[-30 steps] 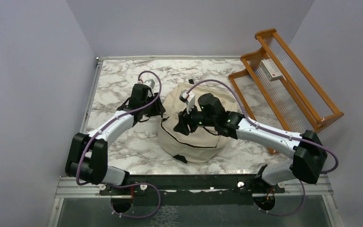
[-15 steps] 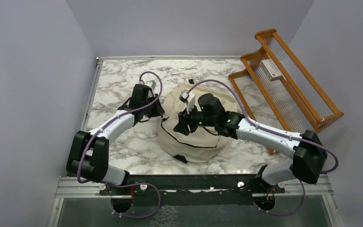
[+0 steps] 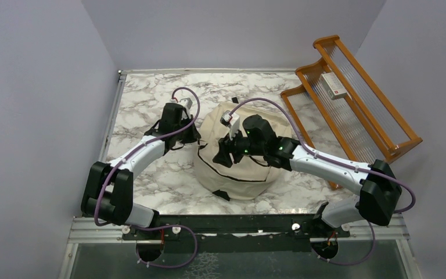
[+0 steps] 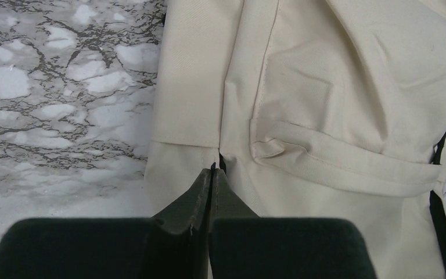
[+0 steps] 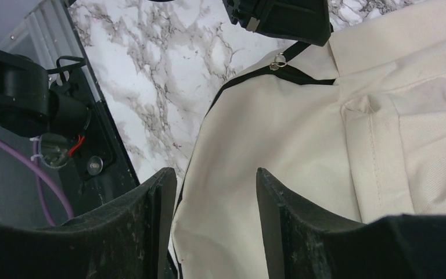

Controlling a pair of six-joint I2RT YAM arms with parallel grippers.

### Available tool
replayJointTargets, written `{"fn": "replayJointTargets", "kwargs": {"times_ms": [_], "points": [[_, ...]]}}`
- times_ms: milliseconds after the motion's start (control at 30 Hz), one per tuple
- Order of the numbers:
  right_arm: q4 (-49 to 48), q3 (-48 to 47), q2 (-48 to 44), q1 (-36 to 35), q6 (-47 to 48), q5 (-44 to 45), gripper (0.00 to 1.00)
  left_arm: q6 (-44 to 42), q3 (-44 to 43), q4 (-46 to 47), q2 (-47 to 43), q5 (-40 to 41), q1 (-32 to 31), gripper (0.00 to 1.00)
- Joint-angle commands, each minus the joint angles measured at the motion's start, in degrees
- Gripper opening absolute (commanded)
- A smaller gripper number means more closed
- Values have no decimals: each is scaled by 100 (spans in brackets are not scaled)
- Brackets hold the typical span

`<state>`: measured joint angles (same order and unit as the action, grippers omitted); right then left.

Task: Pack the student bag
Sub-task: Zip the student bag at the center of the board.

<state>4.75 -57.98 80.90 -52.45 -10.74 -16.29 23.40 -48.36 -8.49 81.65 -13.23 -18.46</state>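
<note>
The zip tab (image 5: pixel 294 52) is in my left gripper, but the bag's fabric behind it is loose, so my right gripper should first pinch the zip edge (image 3: pixel 207 164) and hold it steady.
The student bag (image 3: pixel 238 174) is a cream fabric backpack with black zip lines, lying in the middle of the marble table. My left gripper (image 3: pixel 194 138) is at the bag's left side. In the left wrist view its jaws (image 4: pixel 213 171) are shut, with a small black tab at the bag's seam (image 4: pixel 337 87) pinched between the tips. My right gripper (image 3: pixel 223 154) hovers over the top of the bag. In the right wrist view it (image 5: pixel 216 177) is open and empty above the cream fabric (image 5: pixel 302 133). A metal zip ring (image 5: pixel 277 60) sits near the left gripper.
A wooden rack (image 3: pixel 354 99) stands at the back right with a small white and red box (image 3: pixel 334 85) on it. Marble table (image 3: pixel 151 93) shows around the bag. A black rail (image 3: pixel 238 224) runs along the near edge. Grey walls close in on three sides.
</note>
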Motion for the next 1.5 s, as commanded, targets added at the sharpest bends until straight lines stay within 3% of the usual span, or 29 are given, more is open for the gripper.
{"fn": "replayJointTargets", "kwargs": {"times_ms": [0, 667, 833, 1033, 1467], "points": [[198, -298, 194, -30, -208, -100, 59, -87, -130, 205, -297, -152, -9, 0], [25, -848, 1287, -430, -200, -362, 58, 56, -200, 195, -526, -120, -9, 0], [81, -784, 1337, -492, -37, -206, 33, 93, -226, 203, -464, -69, -15, 0], [-688, -278, 962, -494, -73, -452, 3, 61, -267, 145, -313, 180, -9, 0], [-1586, 273, 466, -495, -4, -911, 0, -66, -728, 147, 586, 550, 357, 0]]}}
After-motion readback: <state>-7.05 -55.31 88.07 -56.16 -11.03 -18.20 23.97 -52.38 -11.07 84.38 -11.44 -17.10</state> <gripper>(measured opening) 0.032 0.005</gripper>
